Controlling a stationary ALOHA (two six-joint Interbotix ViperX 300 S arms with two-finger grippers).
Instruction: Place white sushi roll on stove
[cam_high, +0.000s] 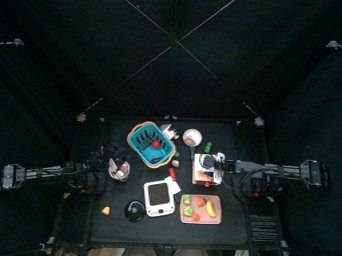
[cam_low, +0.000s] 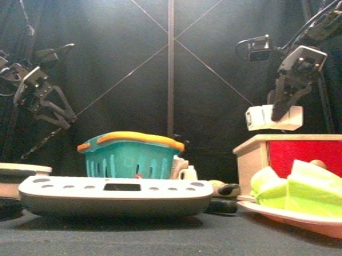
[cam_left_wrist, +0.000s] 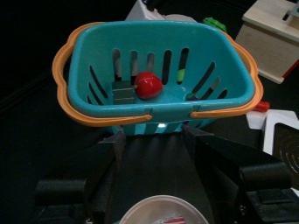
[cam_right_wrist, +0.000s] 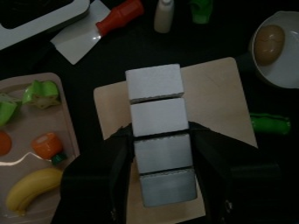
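Note:
My gripper will keep the white sushi roll (cam_right_wrist: 160, 115) in a straight row when I carry it to the stove, since only thin dark seams (cam_right_wrist: 162, 135) separate the white blocks.
The white stove (cam_high: 160, 197) with one dark square burner plate lies at the table's front and fills the front view's foreground (cam_low: 118, 193). The white sushi roll, a straight row of four white blocks, is held up above the cream slab (cam_right_wrist: 228, 87). My right gripper (cam_right_wrist: 163, 131) hovers over the slab, jaws closed on either side of the row of white blocks (cam_right_wrist: 156, 85). In the top view it (cam_high: 214, 165) is right of centre. My left gripper (cam_left_wrist: 155, 138) is open and empty just short of the teal basket (cam_left_wrist: 158, 66).
The teal basket (cam_high: 150, 143) holds a red ball (cam_left_wrist: 147, 84). A pink tray (cam_high: 201, 208) with green, orange and yellow pieces lies right of the stove. A red-handled white cleaver (cam_right_wrist: 100, 31), a white dish (cam_right_wrist: 274, 48) and a green piece (cam_right_wrist: 268, 122) surround the slab.

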